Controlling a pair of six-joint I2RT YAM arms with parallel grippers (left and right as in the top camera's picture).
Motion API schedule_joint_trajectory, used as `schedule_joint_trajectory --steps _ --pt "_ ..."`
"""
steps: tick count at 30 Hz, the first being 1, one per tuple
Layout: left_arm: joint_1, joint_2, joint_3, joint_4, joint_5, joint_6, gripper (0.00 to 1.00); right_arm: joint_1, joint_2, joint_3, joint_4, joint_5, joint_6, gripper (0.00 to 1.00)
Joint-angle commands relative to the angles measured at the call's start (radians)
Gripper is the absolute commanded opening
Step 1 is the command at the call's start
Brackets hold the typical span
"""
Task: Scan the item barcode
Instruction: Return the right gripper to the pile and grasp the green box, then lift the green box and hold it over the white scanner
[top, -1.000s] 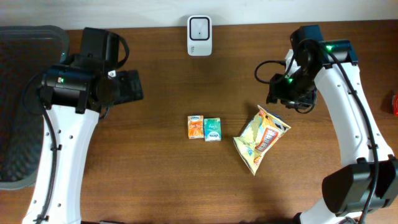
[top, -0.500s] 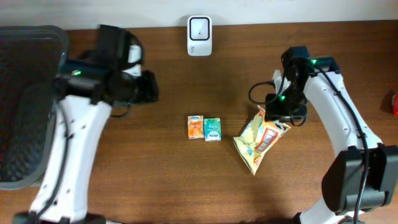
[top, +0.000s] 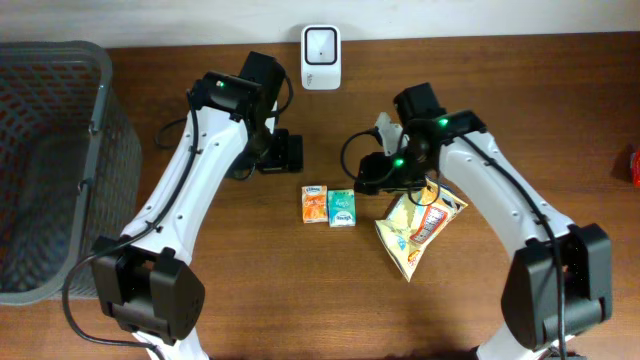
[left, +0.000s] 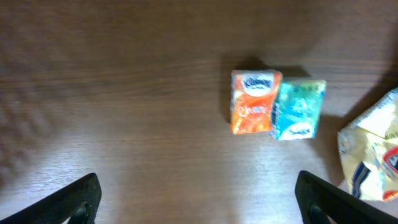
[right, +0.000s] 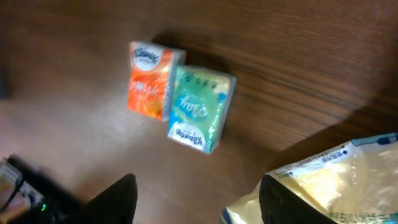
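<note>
The orange tissue pack is between my left gripper and the teal tissue pack. My right gripper should therefore bring the teal pack to the scanner.
An orange tissue pack and a teal tissue pack lie side by side mid-table, with a yellow snack bag to their right. No barcode shows on any item. The white scanner stands at the far edge. My left gripper hovers open just up-left of the packs; its wrist view shows the orange pack and teal pack ahead of the gripper. My right gripper is open between the teal pack and the bag, holding nothing.
A dark mesh basket fills the left side of the table. A small red object sits at the right edge. The two arms reach in close to each other above the packs.
Both arms swung in toward the table's middle: the left gripper moved right toward the packs, the right gripper moved left past the snack bag. The items stayed put.
</note>
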Motion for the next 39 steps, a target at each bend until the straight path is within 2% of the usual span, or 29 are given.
schedule_joint_trajectory --steps 1,9,13,20,21,23,25,26,28,33,39 --pt "0.029 0.005 -0.003 0.007 -0.076 0.001 0.99 0.051 0.091 -0.004 0.028 0.090 0.133 0.66" --pt "0.115 0.005 -0.003 0.021 -0.079 -0.015 0.99 0.087 0.211 -0.004 0.087 0.014 0.132 0.66" --pt "0.147 0.005 -0.003 0.010 -0.080 -0.014 0.99 0.088 0.233 -0.004 0.095 0.006 0.132 0.59" --pt "0.160 0.005 -0.003 0.022 -0.080 -0.014 0.99 0.087 0.307 -0.011 0.111 -0.021 0.132 0.59" --pt "0.160 0.005 -0.003 0.026 -0.080 -0.014 0.99 0.087 0.314 -0.011 0.119 -0.040 0.132 0.56" --pt "0.160 0.005 -0.003 0.031 -0.080 -0.014 0.99 0.088 0.323 -0.011 0.139 -0.079 0.133 0.42" --pt "0.160 0.005 -0.003 0.031 -0.080 -0.014 0.99 0.087 0.327 -0.011 0.152 -0.096 0.133 0.35" --pt "0.160 0.005 -0.003 0.031 -0.080 -0.014 0.99 0.087 0.327 -0.011 0.157 -0.096 0.133 0.27" --pt "0.160 0.005 -0.003 0.031 -0.080 -0.014 0.99 0.087 0.327 -0.010 0.163 -0.101 0.141 0.04" --pt "0.160 0.005 -0.003 0.031 -0.080 -0.014 0.99 0.041 0.327 0.024 0.165 -0.221 0.146 0.04" --pt "0.160 0.005 -0.003 0.031 -0.080 -0.014 0.99 -0.101 0.327 0.131 0.169 -0.647 0.056 0.04"
